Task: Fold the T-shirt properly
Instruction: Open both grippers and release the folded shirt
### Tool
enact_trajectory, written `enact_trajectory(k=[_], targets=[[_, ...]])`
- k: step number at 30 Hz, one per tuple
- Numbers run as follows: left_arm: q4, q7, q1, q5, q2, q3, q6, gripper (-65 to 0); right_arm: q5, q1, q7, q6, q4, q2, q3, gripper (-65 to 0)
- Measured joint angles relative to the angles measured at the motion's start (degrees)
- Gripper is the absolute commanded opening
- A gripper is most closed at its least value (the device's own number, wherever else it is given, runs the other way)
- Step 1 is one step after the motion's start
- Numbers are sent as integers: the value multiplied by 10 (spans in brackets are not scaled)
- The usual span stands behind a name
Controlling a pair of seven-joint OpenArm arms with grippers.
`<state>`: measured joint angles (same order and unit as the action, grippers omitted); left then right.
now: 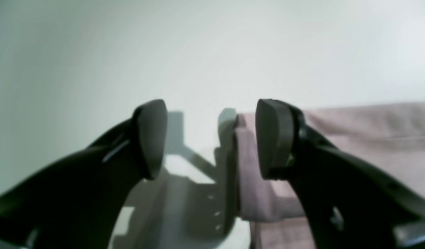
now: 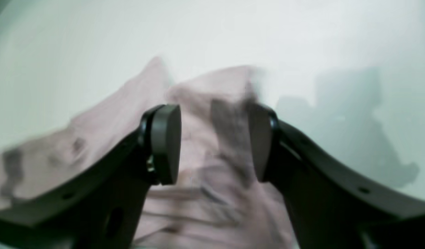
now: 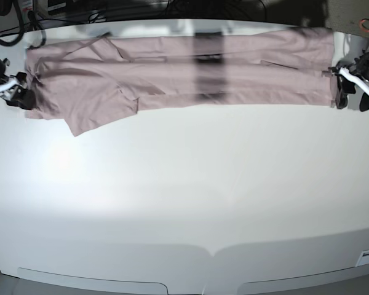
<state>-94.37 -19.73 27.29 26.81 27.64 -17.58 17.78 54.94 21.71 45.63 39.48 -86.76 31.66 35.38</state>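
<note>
I expect the layers below to stay in place and the sleeve flap [image 3: 80, 118] to straighten out flat when I pull it across, because its slanted edge [image 3: 127, 87] lies loose on top.
The dusty-pink T-shirt [image 3: 190, 67] lies stretched flat and folded lengthwise across the far part of the white table, with a sleeve flap sticking out at the front left. My right gripper [image 3: 21, 95] is at the shirt's left end. In the right wrist view it [image 2: 214, 143] is open, with blurred wrinkled pink cloth [image 2: 105, 114] beneath and between the fingers. My left gripper [image 3: 339, 92] is at the shirt's right end. In the left wrist view it [image 1: 210, 138] is open, and the shirt's edge [image 1: 371, 138] lies by its right finger [image 1: 274, 138].
The white table [image 3: 184, 184] stretches toward the near edge in front of the shirt. Dark cables and equipment [image 3: 141, 9] line the far edge behind it. A dark shadow band [image 3: 209, 67] crosses the shirt's middle.
</note>
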Motion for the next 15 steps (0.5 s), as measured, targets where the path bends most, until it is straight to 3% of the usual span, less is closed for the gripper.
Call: enact_trajectory(k=[7, 11, 15], targets=[[-5, 0, 0, 3, -2, 0, 0, -253, -13, -136, 126, 0, 0, 0, -140, -333], [-5, 0, 0, 3, -14, 0, 0, -253, -90, -160, 120, -17, 0, 1, -209, -333], [-5, 0, 0, 3, -24, 0, 0, -253, -164, -160, 64, -45, 3, 1, -246, -333]])
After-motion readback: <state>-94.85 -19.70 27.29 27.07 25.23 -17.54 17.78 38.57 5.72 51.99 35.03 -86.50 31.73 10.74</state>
